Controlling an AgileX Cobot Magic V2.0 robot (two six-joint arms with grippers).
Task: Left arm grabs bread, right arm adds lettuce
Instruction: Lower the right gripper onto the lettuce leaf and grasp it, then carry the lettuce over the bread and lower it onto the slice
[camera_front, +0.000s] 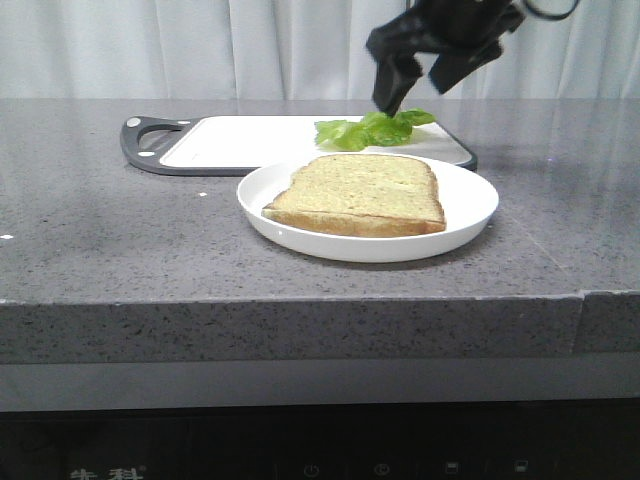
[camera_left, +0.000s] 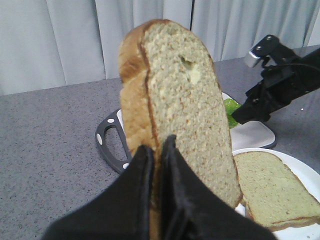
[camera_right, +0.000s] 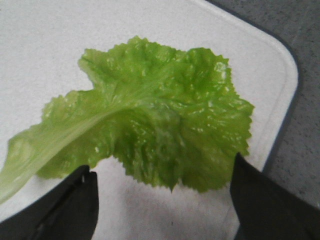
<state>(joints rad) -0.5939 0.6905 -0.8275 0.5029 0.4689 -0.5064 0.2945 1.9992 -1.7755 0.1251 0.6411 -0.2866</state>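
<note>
Next, my right gripper puts the lettuce (camera_front: 370, 131), which is on the white cutting board, on top of the plate's bread (camera_front: 362, 192) before my left gripper lowers the thick slice.
My left gripper (camera_left: 157, 146) is shut on the thick slice of bread (camera_left: 175, 100) and holds it upright in the air, above the counter; arm and slice are outside the front view. The lettuce (camera_front: 372, 129) lies on the white cutting board (camera_front: 250, 140); it also shows in the right wrist view (camera_right: 160, 120). My right gripper (camera_front: 412, 95) is open just above the lettuce. In the right wrist view the gripper (camera_right: 161, 167) has one finger on each side of the leaf's near edge, not touching it.
A white plate (camera_front: 470, 215) in front of the board holds a second, flatter bread slice (camera_front: 360, 195), also seen in the left wrist view (camera_left: 272, 185). The board has a dark grey handle (camera_front: 150, 140) at its left end. The grey counter's front edge is near.
</note>
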